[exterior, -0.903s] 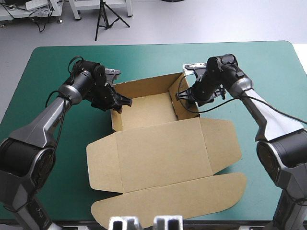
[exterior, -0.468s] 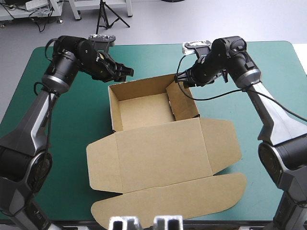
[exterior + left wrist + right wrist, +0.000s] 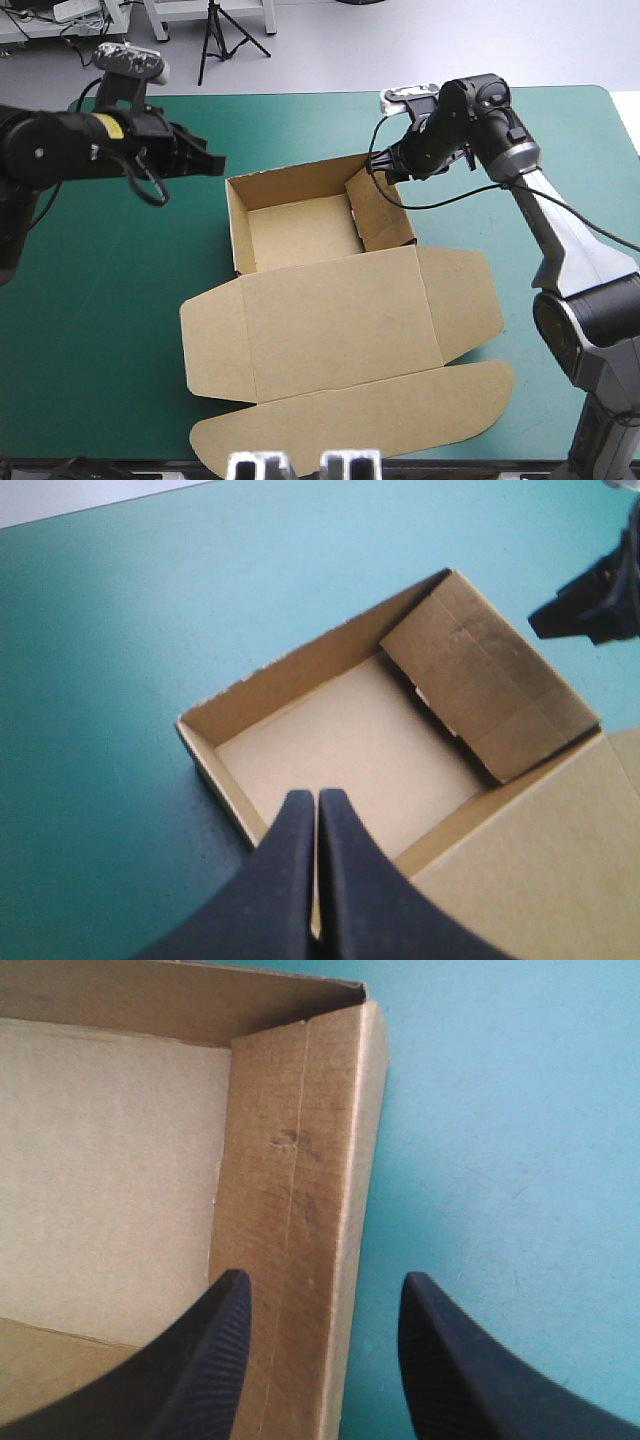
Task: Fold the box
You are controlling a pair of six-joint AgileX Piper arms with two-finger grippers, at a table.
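Note:
The lid (image 3: 340, 328) is joined to the tray's front edge (image 3: 328, 260) and lies flat, so it will be dragged along, still spread open, when the robot pulls the box aside.
The brown box (image 3: 300, 225) stands as an open tray at mid-table, its lid (image 3: 340, 320) lying flat toward the front edge. The tray's right wall (image 3: 382, 212) leans inward. My left gripper (image 3: 215, 165) is shut on nothing, raised above the cover just left of the tray's far-left corner; in its own view the fingers (image 3: 318, 805) meet in one arch over the tray (image 3: 350, 745). My right gripper (image 3: 382, 172) hovers open above the far end of the right wall. Its fingers (image 3: 320, 1300) straddle that wall (image 3: 300, 1200) without touching it.
The lid's side flaps (image 3: 215, 345) and the long rounded front flap (image 3: 360, 410) lie flat, reaching close to the table's front edge. Bare teal-green cover (image 3: 110, 290) shows to the left, right and beyond the tray.
My left gripper has let go of the tray's left wall, pulled up and away to the left, and shut. The right gripper rose off the right wall earlier and is now moving again.

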